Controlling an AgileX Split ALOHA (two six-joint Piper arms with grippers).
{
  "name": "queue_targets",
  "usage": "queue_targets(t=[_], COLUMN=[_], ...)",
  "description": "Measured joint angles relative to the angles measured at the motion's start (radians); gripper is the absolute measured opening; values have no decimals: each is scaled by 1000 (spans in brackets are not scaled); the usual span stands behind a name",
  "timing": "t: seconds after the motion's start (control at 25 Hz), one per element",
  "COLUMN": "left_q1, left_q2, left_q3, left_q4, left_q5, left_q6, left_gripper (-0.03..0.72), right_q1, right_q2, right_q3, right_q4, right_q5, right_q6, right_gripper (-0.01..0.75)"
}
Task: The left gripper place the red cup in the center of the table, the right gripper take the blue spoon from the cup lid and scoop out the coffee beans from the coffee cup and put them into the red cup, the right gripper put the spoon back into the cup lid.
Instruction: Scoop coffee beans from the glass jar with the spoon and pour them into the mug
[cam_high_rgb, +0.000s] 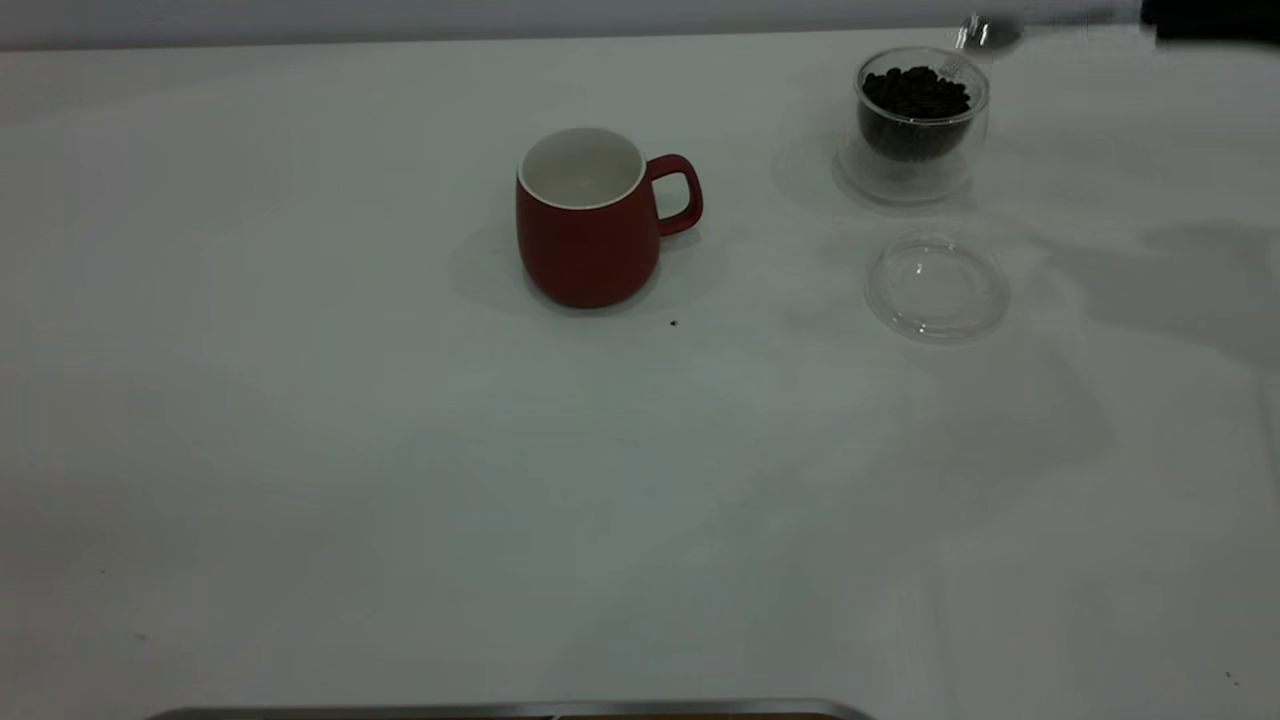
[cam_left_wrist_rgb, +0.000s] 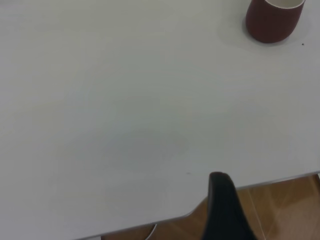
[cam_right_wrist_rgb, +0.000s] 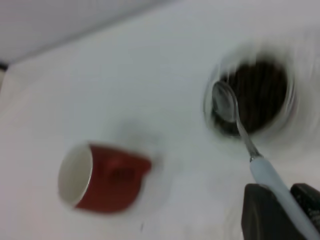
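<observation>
The blue spoon's bowl (cam_high_rgb: 993, 34) is above the coffee cup's rim and is empty, so my right gripper should first lower it into the coffee beans (cam_high_rgb: 918, 92) and then go to the red cup.
The red cup (cam_high_rgb: 590, 220) stands upright near the middle of the table (cam_high_rgb: 300, 450), handle pointing right, its white inside bare. It also shows far off in the left wrist view as the red cup (cam_left_wrist_rgb: 274, 20). My left gripper (cam_left_wrist_rgb: 226, 210) hangs over the table's edge, away from everything. My right gripper (cam_right_wrist_rgb: 286, 196) is shut on the pale handle of the blue spoon (cam_right_wrist_rgb: 270, 172). The spoon's metal bowl (cam_high_rgb: 985, 35) hovers well above the glass jar (cam_right_wrist_rgb: 260, 90). The jar lid (cam_high_rgb: 937, 288) lies bare in front of the glass jar.
The dark right arm (cam_high_rgb: 1210, 20) reaches in at the far right corner. A tiny dark speck (cam_high_rgb: 673, 322) lies just in front of the red cup. A metal rim (cam_high_rgb: 520, 710) runs along the near edge. Wooden floor (cam_left_wrist_rgb: 285, 210) shows past the table's edge.
</observation>
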Motion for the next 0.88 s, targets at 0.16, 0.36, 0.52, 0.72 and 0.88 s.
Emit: queue_targets(t=[0.16, 0.36, 0.52, 0.72, 0.88], left_q1=[0, 0, 0, 0, 0], left_q2=[0, 0, 0, 0, 0], left_q3=[0, 0, 0, 0, 0], left_q4=[0, 0, 0, 0, 0], left_q5=[0, 0, 0, 0, 0], left_q6=[0, 0, 0, 0, 0], left_gripper=[516, 516, 516, 516, 516], right_q1=[46, 108, 141, 147, 152], right_q2=[8, 41, 81, 135, 153], right_q3=[-92, -153, -177, -186, -186], right_q4=[1, -79, -118, -126, -127], right_q5=[-146, -235, -266, -277, -296], right_q6=[33, 82, 113, 120, 120], right_gripper=[110, 110, 110, 110, 110])
